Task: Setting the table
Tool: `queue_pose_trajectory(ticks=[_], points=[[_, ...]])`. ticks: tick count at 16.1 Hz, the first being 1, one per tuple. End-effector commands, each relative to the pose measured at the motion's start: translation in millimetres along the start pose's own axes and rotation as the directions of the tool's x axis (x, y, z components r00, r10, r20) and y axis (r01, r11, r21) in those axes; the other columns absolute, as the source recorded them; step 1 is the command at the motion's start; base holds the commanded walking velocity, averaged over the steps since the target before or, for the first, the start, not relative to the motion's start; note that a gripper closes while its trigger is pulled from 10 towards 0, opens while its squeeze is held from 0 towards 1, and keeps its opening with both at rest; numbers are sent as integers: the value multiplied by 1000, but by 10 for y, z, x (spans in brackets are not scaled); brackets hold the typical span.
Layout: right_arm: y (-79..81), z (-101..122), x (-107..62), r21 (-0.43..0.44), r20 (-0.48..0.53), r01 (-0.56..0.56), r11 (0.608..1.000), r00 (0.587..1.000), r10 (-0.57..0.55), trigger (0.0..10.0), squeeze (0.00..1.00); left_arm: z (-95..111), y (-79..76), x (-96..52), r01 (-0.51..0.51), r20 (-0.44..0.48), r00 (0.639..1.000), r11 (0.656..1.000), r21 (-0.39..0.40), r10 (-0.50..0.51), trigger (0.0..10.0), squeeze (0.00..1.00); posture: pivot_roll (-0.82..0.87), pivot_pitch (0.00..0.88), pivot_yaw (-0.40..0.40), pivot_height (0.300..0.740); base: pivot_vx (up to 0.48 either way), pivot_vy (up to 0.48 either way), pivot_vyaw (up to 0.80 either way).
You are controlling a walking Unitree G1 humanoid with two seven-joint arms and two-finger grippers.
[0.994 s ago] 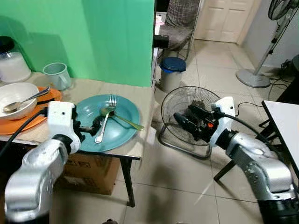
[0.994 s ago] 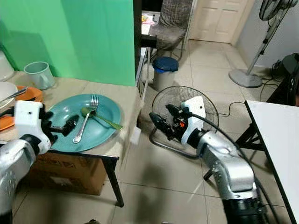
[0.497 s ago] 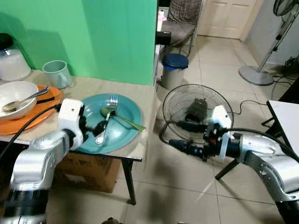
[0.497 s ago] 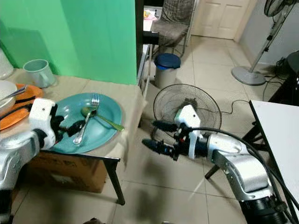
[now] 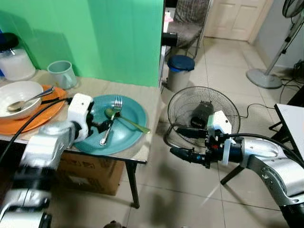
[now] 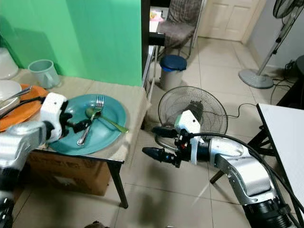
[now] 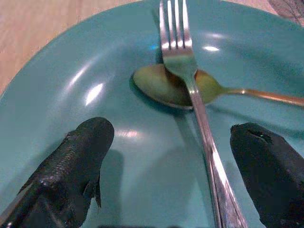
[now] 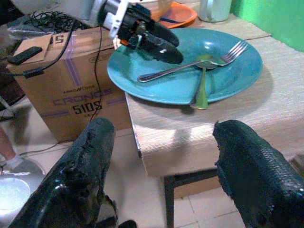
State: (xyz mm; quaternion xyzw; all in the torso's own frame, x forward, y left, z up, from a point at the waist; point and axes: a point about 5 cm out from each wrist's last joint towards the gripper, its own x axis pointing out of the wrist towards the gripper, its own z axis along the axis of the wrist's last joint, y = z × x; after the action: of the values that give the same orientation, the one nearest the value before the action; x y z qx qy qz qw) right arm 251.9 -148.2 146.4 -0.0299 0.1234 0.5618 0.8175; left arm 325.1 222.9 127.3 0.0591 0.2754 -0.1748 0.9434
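Observation:
The silver fork rests over the green-gold spoon's bowl, so when I lift it, I expect the fork to rise by itself and leave the spoon behind.
A teal plate lies at the table's near right corner. On it a silver fork crosses a green-gold spoon. My left gripper is open low over the plate's left part, and in the left wrist view the fork handle runs between its fingers, with the spoon bowl just beyond. My right gripper hangs open off the table's right side, in front of a floor fan, pointing at the table. The right wrist view shows the plate ahead of it.
A white bowl with a spoon sits on an orange plate at the left, a pale mug behind. A floor fan, blue bin and white table stand to the right. A cardboard box is under the table.
My left gripper has moved further over the plate to the fork handle. The right gripper has dropped lower and turned toward the table. The camera shifted slightly.

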Motion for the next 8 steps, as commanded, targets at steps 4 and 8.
queue_pose_trajectory(ticks=[4, 8], points=[[4, 16, -4, -14, 6, -3, 1000, 1000, 3, 10000, 0, 128, -86, 137, 50, 17, 999, 996, 69, -51, 10000, 0, -69, 1, 18, 740, 0, 0, 0], [19, 6, 3, -13, 6, -4, 1000, 1000, 4, 10000, 0, 115, -235, 225, 95, 6, 995, 994, 58, -95, 10000, 0, -72, 0, 21, 740, 0, 0, 0]])
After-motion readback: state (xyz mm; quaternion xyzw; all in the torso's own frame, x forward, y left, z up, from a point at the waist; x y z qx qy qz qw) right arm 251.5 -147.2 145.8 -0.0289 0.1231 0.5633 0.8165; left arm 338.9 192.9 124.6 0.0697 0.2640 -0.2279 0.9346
